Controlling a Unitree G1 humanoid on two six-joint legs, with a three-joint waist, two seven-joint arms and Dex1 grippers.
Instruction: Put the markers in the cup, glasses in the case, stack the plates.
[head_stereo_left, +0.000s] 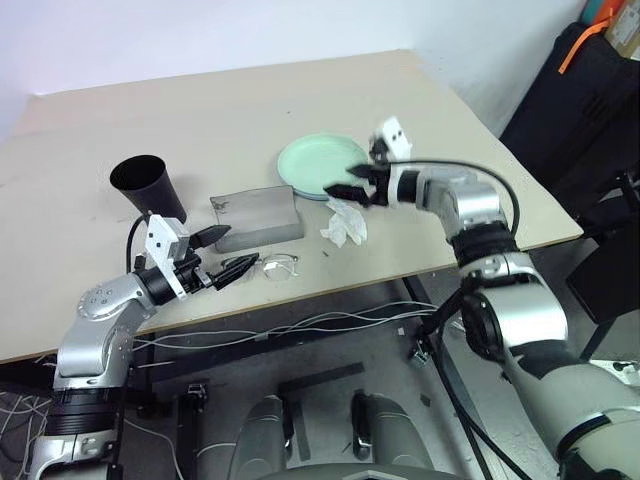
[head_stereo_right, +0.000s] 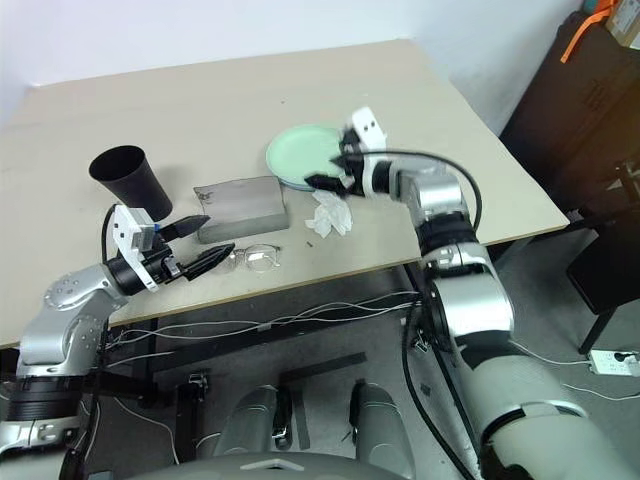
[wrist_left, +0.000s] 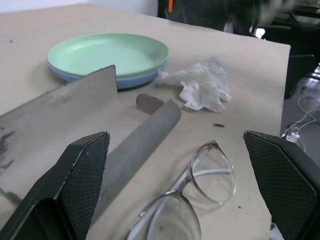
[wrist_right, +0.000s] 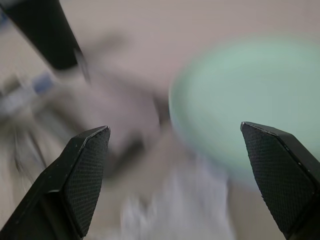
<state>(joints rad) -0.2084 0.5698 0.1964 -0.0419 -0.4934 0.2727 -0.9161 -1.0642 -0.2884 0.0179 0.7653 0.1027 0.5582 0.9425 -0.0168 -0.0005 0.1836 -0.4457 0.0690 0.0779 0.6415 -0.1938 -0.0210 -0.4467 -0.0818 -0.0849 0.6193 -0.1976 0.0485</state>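
The plates are in a stack and the white tissue is lying at their near edge (head_stereo_left: 318, 197), so my right gripper should turn back and lift the tissue (head_stereo_left: 346, 225) onto the top plate.
A mint green plate (head_stereo_left: 320, 160) rests on top of a light blue plate (wrist_left: 137, 80) at the right of the table. My right gripper (head_stereo_left: 352, 172) hovers open over their near edge with nothing in it. The grey case (head_stereo_left: 258, 217) lies at mid-table. The pale-framed glasses (head_stereo_left: 278, 265) lie just in front of it, lenses on the table. My left gripper (head_stereo_left: 243, 247) is open beside the glasses' left end, its fingers (wrist_left: 85, 175) wide apart and level with the tabletop. The black cup (head_stereo_left: 145, 185) stands upright behind my left gripper. A blue-capped marker is in view by my left gripper.
A crumpled white tissue (head_stereo_left: 345, 222) lies to the right of the case, in front of the plates, near the table's front edge (head_stereo_left: 420, 262). Cables (head_stereo_left: 330, 325) hang under the table. A black bag (head_stereo_left: 590, 110) stands off the table's right side.
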